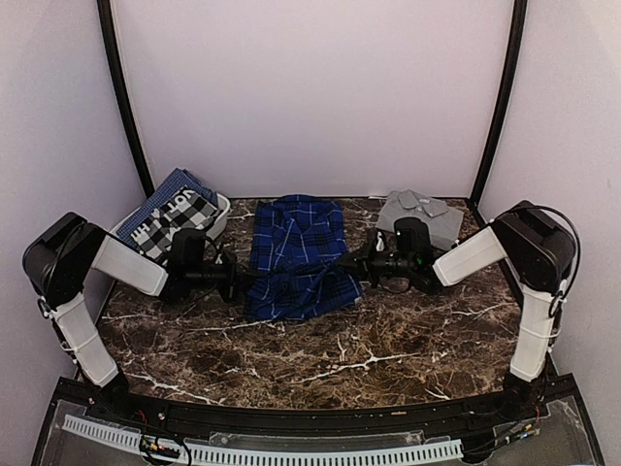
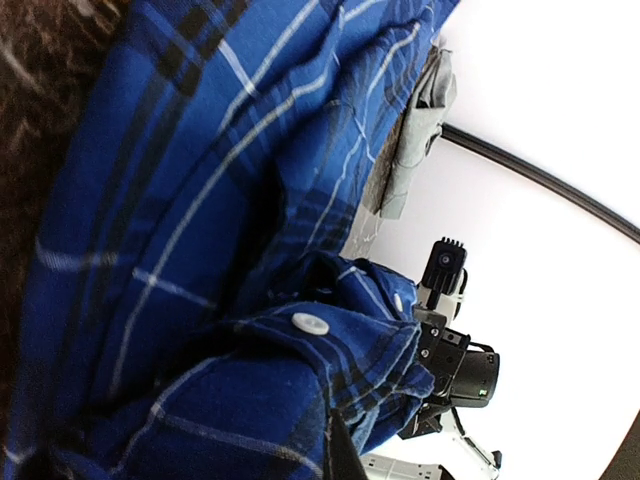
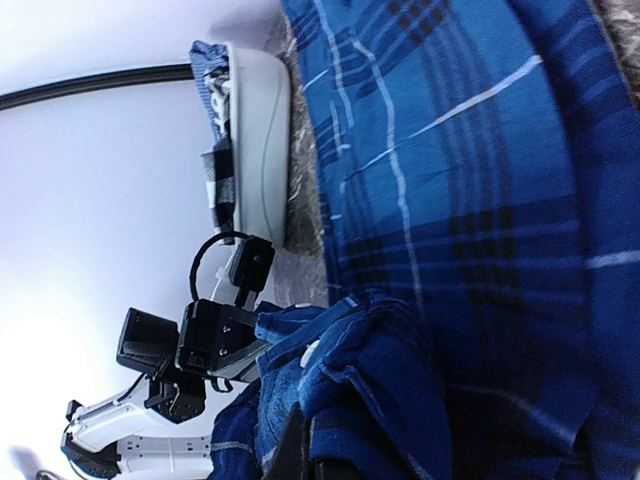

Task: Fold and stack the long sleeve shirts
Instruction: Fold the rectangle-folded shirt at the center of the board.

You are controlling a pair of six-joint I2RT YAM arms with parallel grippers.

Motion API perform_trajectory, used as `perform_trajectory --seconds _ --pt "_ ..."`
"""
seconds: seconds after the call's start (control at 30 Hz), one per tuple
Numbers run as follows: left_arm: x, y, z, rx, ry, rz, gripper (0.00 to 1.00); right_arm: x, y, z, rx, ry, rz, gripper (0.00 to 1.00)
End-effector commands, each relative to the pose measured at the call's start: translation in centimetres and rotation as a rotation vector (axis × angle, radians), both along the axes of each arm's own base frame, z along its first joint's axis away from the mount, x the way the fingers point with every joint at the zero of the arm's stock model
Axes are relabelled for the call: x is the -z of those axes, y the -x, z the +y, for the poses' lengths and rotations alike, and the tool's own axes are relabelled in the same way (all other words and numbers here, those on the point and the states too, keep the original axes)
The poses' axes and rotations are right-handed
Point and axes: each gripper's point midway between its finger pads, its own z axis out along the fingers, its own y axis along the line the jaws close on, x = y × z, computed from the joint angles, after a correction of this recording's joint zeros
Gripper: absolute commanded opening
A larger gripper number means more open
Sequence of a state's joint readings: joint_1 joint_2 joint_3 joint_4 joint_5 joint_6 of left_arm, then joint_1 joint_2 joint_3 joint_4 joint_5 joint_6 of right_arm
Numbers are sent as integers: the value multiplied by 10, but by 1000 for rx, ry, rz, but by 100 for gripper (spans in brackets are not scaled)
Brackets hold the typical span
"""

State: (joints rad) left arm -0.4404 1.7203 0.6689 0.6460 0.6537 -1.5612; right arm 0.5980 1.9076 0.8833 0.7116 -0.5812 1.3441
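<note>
The plaid shirt's near edge (image 1: 294, 294) is hanging in a bunch between my grippers. Next, I lower it and move my left gripper to the folds at the shirt's middle (image 1: 307, 272).
The royal-blue and black plaid shirt (image 1: 293, 243) lies in the middle of the table, its near edge bunched and raised between the two arms. My left gripper (image 1: 242, 282) is shut on that edge from the left, and my right gripper (image 1: 352, 264) is shut on it from the right. In the left wrist view, plaid cloth (image 2: 200, 200) with a white button (image 2: 310, 323) fills the left of the frame and covers my left gripper (image 2: 338, 445). The right wrist view shows the same cloth (image 3: 480, 200) wrapped round my right gripper (image 3: 305, 450). The grey shirt (image 1: 419, 216) lies folded at the back right.
A white basket (image 1: 219, 216) holding checked and blue cloths stands at the back left, close behind the left arm. White walls with black corner posts (image 1: 124, 97) close in the back and sides. The table top (image 1: 320, 359) is dark marble.
</note>
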Motion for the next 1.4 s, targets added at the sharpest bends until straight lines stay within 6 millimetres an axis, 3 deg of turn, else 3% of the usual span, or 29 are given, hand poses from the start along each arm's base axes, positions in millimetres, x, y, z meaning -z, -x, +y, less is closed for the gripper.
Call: perform_trajectory --seconds 0.0,0.2,0.4,0.5,0.6,0.73,0.93,1.03,1.1,1.37 --pt "13 -24 -1 -31 -7 -31 0 26 -13 1 1 9 8 0" --pt "54 -26 0 -17 -80 20 0 59 -5 -8 20 51 52 0" --pt "73 -9 4 0 -112 60 0 74 16 -23 29 84 82 0" --pt "77 10 -1 29 -128 76 0 81 35 -29 19 98 99 0" --pt "82 40 -6 53 -129 116 0 84 57 -34 1 99 109 0" --pt "75 66 -12 78 -130 108 0 83 77 -41 -14 100 111 0" --pt "64 73 -15 104 -186 78 0 68 79 -42 -17 100 68 0" --pt "54 65 -14 94 -210 42 9 57 74 -38 -27 108 32 1" --pt "47 60 -16 98 -226 15 18 50 72 -37 -32 113 8 7" --pt "31 44 -13 93 -267 -52 54 36 63 -34 -38 133 -40 43"
